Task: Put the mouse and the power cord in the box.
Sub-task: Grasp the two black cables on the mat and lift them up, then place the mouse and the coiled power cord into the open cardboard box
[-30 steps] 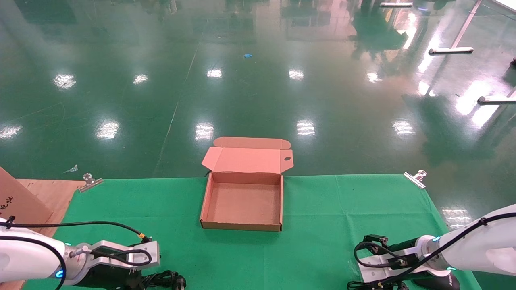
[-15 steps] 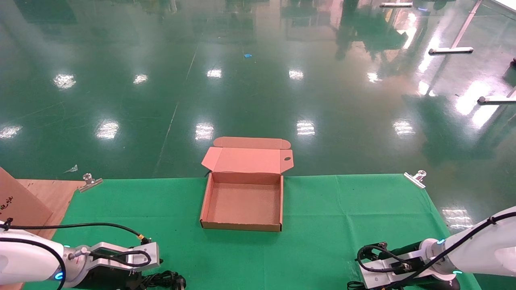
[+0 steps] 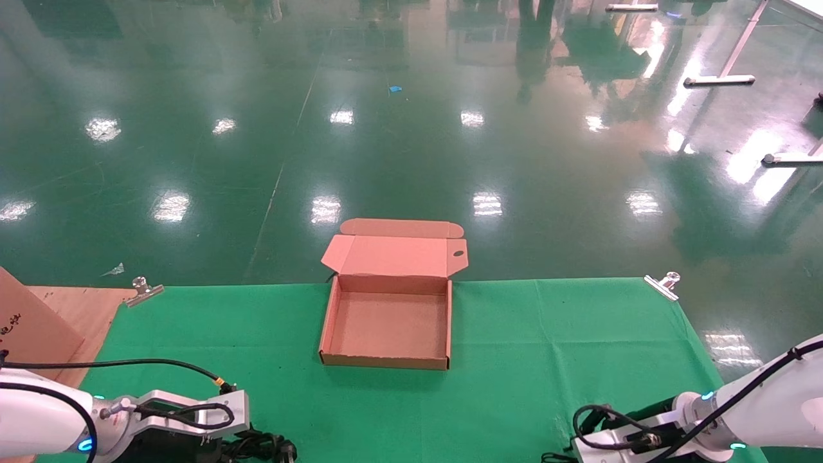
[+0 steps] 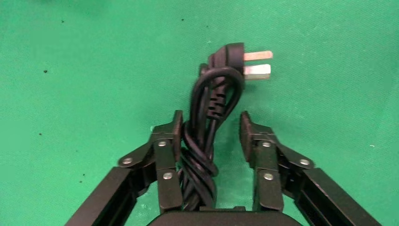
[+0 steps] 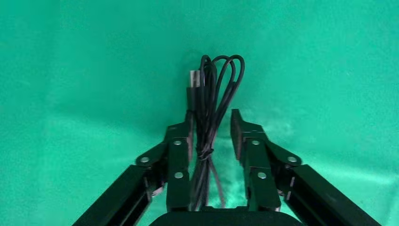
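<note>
My gripper will lift the looped thin cable (image 5: 219, 92) and it will stay in one compact bundle, because a tie (image 5: 205, 154) holds the parts of the cable between my fingers tightly together.
The brown cardboard box (image 3: 386, 325) sits open and empty at the middle of the green cloth, its lid (image 3: 395, 254) folded back past the far edge. At the near left, my left gripper (image 4: 211, 120) is open astride the power cord (image 4: 202, 141), a thick twisted black bundle. One finger (image 4: 175, 136) touches the bundle, and its plug (image 4: 237, 59) lies beyond the tips. At the near right, my right gripper (image 5: 211, 117) is open around the mouse's thin bundled cable (image 5: 209, 108). The mouse body is hidden.
Metal clips (image 3: 144, 290) (image 3: 663, 285) pin the cloth's far corners. A cardboard carton (image 3: 26, 321) leans on a wooden board (image 3: 77, 305) at the left. Bare green cloth (image 3: 546, 360) lies between the box and both arms. Beyond the table is shiny green floor.
Both arms have dropped lower toward the cloth, the right one more. The mouse body seen beside the right wrist earlier no longer shows. The box has not moved.
</note>
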Robot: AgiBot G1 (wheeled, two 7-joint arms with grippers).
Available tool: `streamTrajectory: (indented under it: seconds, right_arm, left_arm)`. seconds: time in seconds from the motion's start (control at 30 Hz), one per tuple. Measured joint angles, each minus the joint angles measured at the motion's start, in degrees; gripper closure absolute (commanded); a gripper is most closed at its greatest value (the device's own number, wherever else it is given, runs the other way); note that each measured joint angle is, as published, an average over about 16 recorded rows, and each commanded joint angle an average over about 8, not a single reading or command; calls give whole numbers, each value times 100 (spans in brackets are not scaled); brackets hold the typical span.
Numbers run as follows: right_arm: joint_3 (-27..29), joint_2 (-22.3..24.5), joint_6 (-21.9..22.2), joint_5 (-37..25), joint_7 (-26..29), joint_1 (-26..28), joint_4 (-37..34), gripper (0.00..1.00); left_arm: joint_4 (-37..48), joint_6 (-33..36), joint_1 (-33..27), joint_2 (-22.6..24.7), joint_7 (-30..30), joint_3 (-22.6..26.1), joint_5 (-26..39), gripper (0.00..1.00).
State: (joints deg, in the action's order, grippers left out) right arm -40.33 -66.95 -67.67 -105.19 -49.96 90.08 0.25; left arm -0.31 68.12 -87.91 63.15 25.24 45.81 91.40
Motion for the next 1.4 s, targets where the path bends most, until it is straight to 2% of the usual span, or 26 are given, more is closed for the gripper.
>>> streamTrajectory:
  seconds: [0.27,0.47,0.8,0.97,1.2,1.4]
  right_arm:
    - [7,64,-248,11,-23,68,-24,100]
    - [58,154,-542,84,-40,251,-5,100]
    - [253,335,-1278,366,-12,984,106,100]
    - [359,341,-1557,519,98,1453,161,100]
    - [456,82,-1629,656,358,2010,213,100]
    - [482,-325,-1285,686,578,2317,231,100]
  left_arm:
    - [-1,152,-27,-15,24,-5,-8,100]
    - [-50,527,-213,-49,43,11,14,100]
    - [-294,1428,-1126,-63,63,72,105,100]
    - [-434,1642,-1702,72,66,94,143,100]
    - [-521,1303,-2322,467,92,74,145,100]
    - [-490,577,-2609,878,154,35,127,100]
